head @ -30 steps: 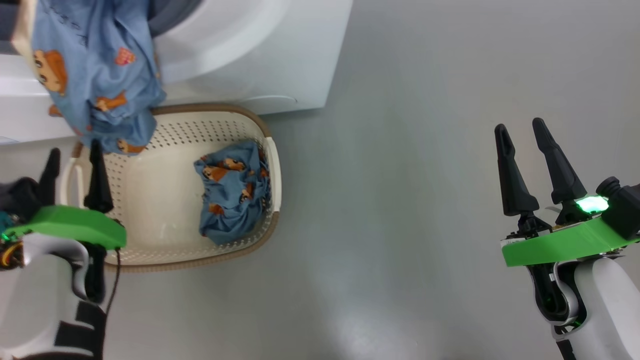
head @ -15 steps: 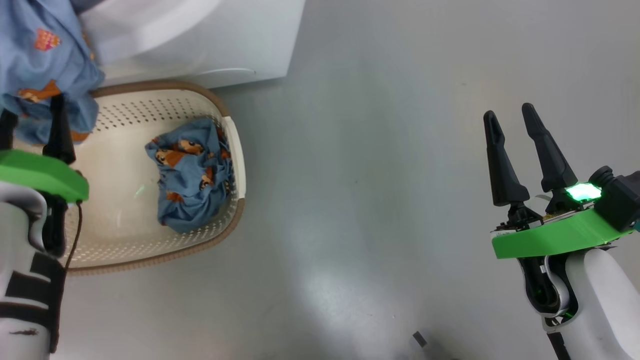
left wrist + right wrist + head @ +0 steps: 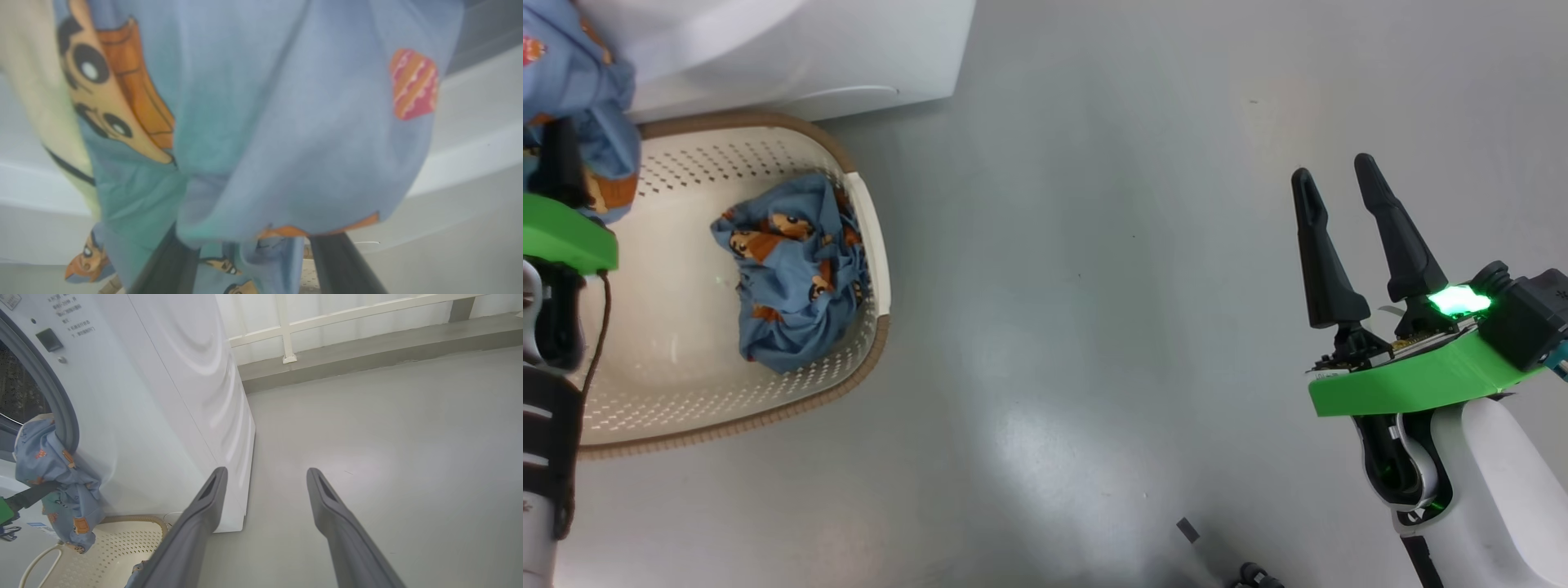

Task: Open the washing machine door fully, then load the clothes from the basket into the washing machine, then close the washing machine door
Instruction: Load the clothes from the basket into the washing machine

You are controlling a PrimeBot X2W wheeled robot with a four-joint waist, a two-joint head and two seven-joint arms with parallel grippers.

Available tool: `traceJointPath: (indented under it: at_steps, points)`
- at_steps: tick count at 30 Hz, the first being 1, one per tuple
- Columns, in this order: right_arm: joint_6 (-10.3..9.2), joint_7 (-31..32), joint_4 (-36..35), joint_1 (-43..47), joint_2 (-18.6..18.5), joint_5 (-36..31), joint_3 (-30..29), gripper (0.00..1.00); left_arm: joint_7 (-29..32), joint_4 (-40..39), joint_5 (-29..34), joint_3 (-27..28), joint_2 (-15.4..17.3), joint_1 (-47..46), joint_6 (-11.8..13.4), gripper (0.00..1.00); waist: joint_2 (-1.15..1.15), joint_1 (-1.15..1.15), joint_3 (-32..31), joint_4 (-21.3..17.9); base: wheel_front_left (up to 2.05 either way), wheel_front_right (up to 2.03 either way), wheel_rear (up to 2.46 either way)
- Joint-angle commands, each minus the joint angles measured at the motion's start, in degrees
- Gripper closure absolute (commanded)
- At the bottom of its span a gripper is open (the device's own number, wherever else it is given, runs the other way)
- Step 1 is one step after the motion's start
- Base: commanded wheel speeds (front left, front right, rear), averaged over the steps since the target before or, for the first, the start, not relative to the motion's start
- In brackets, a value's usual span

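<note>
The light blue piece [image 3: 577, 93] will come along in a sagging heap when I carry it inside, because limp folds [image 3: 274, 201] hang down over my left gripper's fingers.
A light blue printed piece of the clothes [image 3: 53, 473] hangs out of the washing machine [image 3: 163, 396], draped over its grey gasket [image 3: 65, 416]. My left gripper [image 3: 556, 151] is open right under and against that hanging piece [image 3: 286, 122], whose lower folds cover the tips of its fingers [image 3: 339, 265]. Another crumpled blue piece [image 3: 792, 278] lies in the cream basket [image 3: 678, 384] on the floor in front of the machine. My right gripper [image 3: 1333, 167] hovers open and empty over bare floor far to the right. The washing machine door is out of view.
The grey floor [image 3: 1094, 286] stretches between the basket and the right arm. A white railing on a low kerb [image 3: 286, 330] runs behind the machine. A small dark object [image 3: 1188, 531] lies on the floor near the bottom edge.
The head camera has swung right, so basket and machine slide left in the picture. My left gripper has moved from beside the basket in against the hanging cloth. Both grippers stay open.
</note>
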Motion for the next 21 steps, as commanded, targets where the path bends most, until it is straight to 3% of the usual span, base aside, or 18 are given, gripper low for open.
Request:
traceJointPath:
  at_steps: [1,2,3,13,21]
  points:
    - [0.33,-0.45,-1.55,0.38,-0.19,-0.51,0.78,0.00,-0.30,-1.22,-0.67,1.33,3.35,-1.14,0.03,0.67,0.00,0.00,0.36,-0.37,0.00,0.00,0.00]
    - [0.33,-0.45,-1.56,0.35,-0.14,-0.53,0.74,0.00,-0.30,-1.43,-0.75,1.35,3.42,-1.31,0.03,0.89,0.00,0.00,0.41,-0.41,0.00,0.00,0.00]
    - [0.33,-0.45,-1.57,0.35,-0.08,-0.55,0.66,0.00,-0.30,-1.67,-0.86,1.55,3.44,-1.45,0.03,1.00,0.00,0.00,0.44,-0.42,0.00,0.00,0.00]
    - [0.33,-0.45,-1.65,0.60,0.61,-0.67,-0.20,0.00,-0.30,-8.89,-1.26,7.55,1.62,1.05,0.03,1.00,0.00,0.00,-0.38,0.77,0.00,0.00,0.00]
    - [0.33,-0.45,-1.73,0.58,1.02,-0.68,-0.33,0.00,-0.30,-20.99,2.52,14.51,-2.07,5.56,0.03,1.00,0.00,0.00,-1.42,2.56,0.00,0.00,0.00]
